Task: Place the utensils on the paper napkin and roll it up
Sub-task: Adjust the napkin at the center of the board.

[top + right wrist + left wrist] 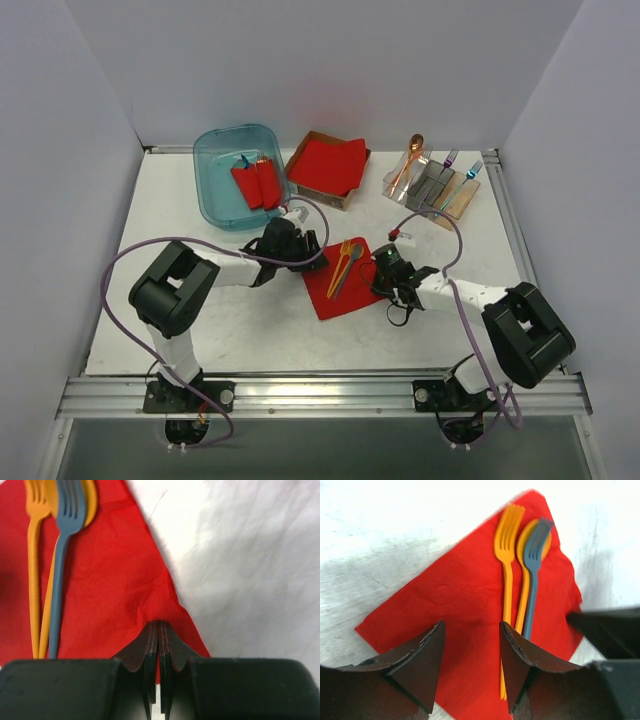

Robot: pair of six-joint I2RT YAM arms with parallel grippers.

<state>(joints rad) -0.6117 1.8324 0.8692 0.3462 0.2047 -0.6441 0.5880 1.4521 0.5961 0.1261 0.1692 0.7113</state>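
Note:
The napkin (318,292) is lying crooked, its edge puckered in the robot's right gripper, so the right gripper goes on pulling that edge (161,608) closer until the napkin is square, and then lets go.
The red paper napkin (335,296) lies flat on the white table between my two arms. An orange fork (507,555), an orange spoon (522,539) and a blue fork (532,580) lie side by side on it, the blue fork on top of the spoon. My left gripper (471,626) is open just over the napkin's left part, with bare red paper between its fingers and the orange fork's handle end beside one finger. My right gripper (159,624) is shut on the napkin's (110,580) right edge, and the paper puckers at the tips. In the top view the left gripper (312,252) and right gripper (385,282) flank the sheet.
A blue plastic bin (205,190) at the back left holds two red rolled bundles (255,183). Beside it sits a cardboard box with a red napkin stack (328,165). A utensil holder (432,188) with more cutlery stands at the back right.

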